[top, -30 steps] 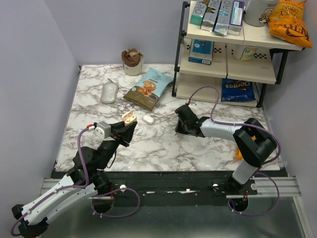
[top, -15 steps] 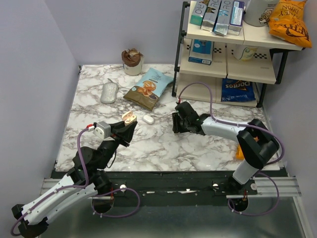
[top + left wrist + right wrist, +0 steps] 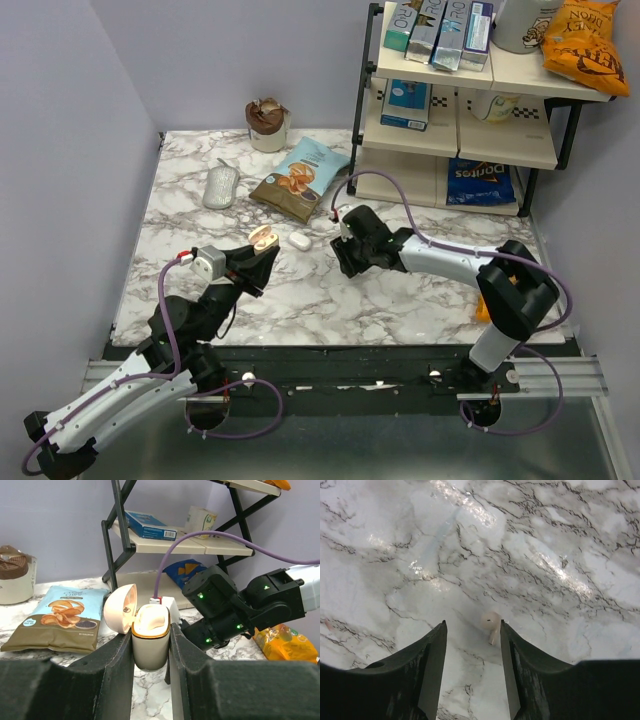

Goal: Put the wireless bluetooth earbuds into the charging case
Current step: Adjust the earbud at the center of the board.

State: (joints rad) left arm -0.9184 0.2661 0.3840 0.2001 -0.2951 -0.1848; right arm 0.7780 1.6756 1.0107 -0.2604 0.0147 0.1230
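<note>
The earbud [image 3: 493, 630] is near one finger of my open right gripper, so I need to center the fingers over its round head [image 3: 490, 619] and close them there before I lift it.
My left gripper [image 3: 150, 637] is shut on the charging case [image 3: 150, 640], a cream case with an orange rim. It is held upright above the table with its lid [image 3: 121, 609] swung open to the left. From above, the case [image 3: 262, 238] shows at the left gripper's tip [image 3: 260, 252]. One earbud [image 3: 491, 622], small and whitish with a short stem, lies on the marble just inside my right gripper's right finger [image 3: 512, 650]. The right gripper [image 3: 472, 625] is open and points down at the table. In the top view the right gripper [image 3: 343, 262] hides that earbud.
A small white oval object [image 3: 300, 240] lies between the two grippers. A chip bag [image 3: 300, 180], a grey oval object [image 3: 221, 187] and a brown cup [image 3: 267, 124] sit at the back. A black shelf rack [image 3: 455, 110] with boxes stands at the back right.
The right arm has swung left across the table toward the left gripper, and its jaws have opened wider. The left arm and the case have stayed put.
</note>
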